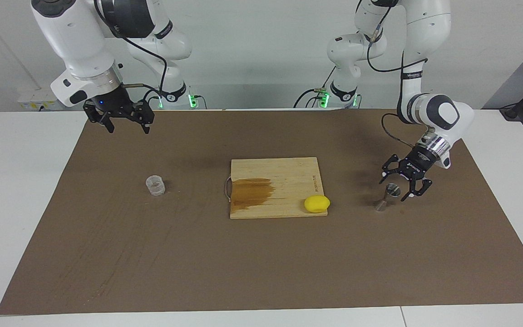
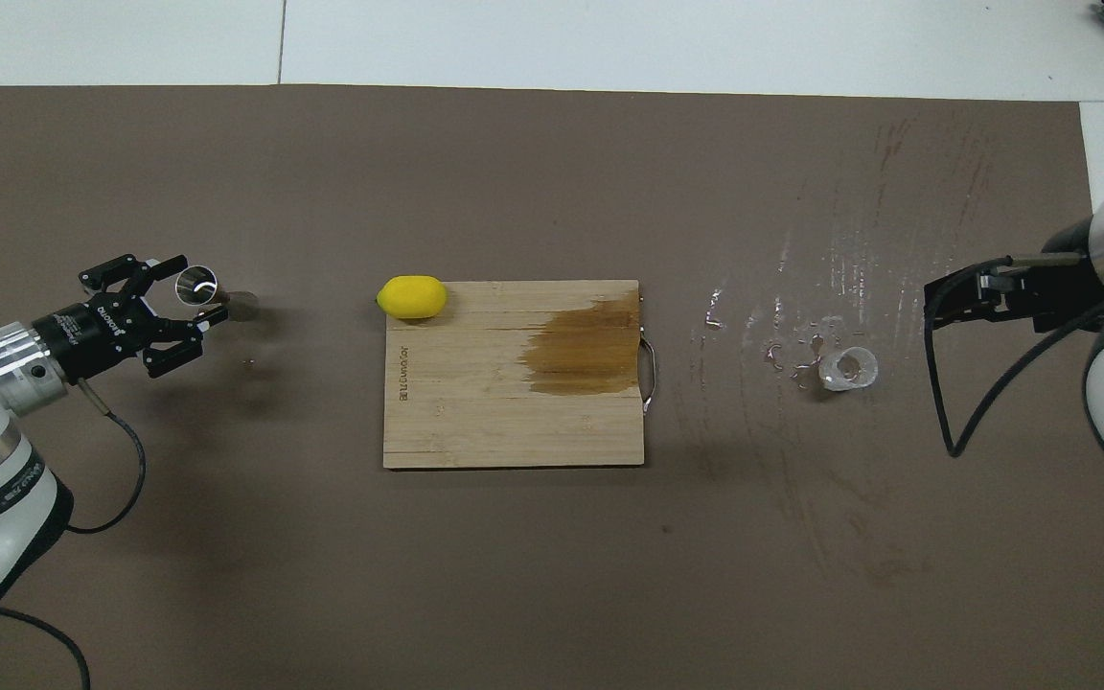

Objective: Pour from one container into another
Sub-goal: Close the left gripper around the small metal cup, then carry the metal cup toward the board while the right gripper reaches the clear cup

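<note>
I should expect more water drops hidden behind the jigger (image 2: 198, 286) when I carry it away, because a small drop (image 2: 246, 362) shines on the mat nearby.
The small clear cup (image 1: 155, 185) stands on the brown mat toward the right arm's end; it also shows in the overhead view (image 2: 847, 369). The silvery hourglass jigger (image 1: 387, 198) stands on the mat toward the left arm's end (image 2: 199, 286). My left gripper (image 1: 397, 188) is low and open, with its fingers on either side of the jigger's upper cone (image 2: 190, 297); I cannot tell whether they touch it. My right gripper (image 1: 128, 128) is open and empty, raised over the mat's side at the right arm's end, well apart from the cup (image 2: 959, 297).
A wooden cutting board (image 1: 288, 170) with a dark wet stain lies mid-table between the two containers. A yellow lemon (image 1: 317, 203) sits on its corner farther from the robots, toward the left arm's end. Water drops (image 2: 792, 350) lie on the mat by the cup.
</note>
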### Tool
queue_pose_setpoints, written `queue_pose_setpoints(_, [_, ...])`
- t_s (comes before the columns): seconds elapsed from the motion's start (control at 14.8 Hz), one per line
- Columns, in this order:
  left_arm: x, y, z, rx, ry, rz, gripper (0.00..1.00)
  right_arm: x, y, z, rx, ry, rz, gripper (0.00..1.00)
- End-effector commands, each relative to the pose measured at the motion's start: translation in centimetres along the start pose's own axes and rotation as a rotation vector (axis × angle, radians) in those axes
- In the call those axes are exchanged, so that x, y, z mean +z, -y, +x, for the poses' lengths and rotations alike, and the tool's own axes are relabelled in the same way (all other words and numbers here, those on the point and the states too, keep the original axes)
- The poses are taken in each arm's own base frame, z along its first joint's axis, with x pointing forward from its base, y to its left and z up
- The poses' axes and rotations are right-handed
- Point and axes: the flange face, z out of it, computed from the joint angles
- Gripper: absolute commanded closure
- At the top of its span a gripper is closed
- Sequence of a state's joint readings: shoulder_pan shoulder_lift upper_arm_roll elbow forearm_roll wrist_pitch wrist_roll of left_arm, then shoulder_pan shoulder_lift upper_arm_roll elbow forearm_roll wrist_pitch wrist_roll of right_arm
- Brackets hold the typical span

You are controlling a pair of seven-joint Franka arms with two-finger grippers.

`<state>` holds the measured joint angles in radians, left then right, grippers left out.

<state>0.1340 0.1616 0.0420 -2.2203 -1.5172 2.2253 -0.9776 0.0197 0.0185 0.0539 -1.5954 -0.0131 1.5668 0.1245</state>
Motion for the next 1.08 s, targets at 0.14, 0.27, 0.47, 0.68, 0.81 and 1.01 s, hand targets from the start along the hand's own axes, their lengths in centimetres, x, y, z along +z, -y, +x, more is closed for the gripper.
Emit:
queue_pose_setpoints(0.14, [0.3,0.0,0.4,0.007,0.018,-0.036,0.12,-0.2,-0.6,-0.2,0.044,-0.039,0.007,0.0])
queue_pose_setpoints(0.27, [0.4,-0.1,0.3,0.0,0.022,-0.051,0.13,0.0,-1.5,0.2,0.195,-0.032,0.014,0.0])
queue_pose_setpoints(0.47, [0.5,0.0,0.2,0.009,0.031,-0.057,0.15,0.8,-2.4,1.0,0.441,-0.001,0.085,0.0])
queue_pose_setpoints(0.68, [0.6,-0.1,0.1,0.015,0.035,-0.061,0.19,3.0,-3.0,2.2,0.713,0.064,0.128,0.0])
queue_pose_setpoints(0.81, [0.7,0.0,0.3,0.021,0.026,-0.064,0.34,4.3,-3.8,3.1,0.928,0.111,0.179,0.0])
queue_pose_setpoints(1.01, [0.6,0.1,0.4,0.026,0.024,-0.065,1.0,7.9,-6.0,4.7,1.126,0.23,0.237,0.0])
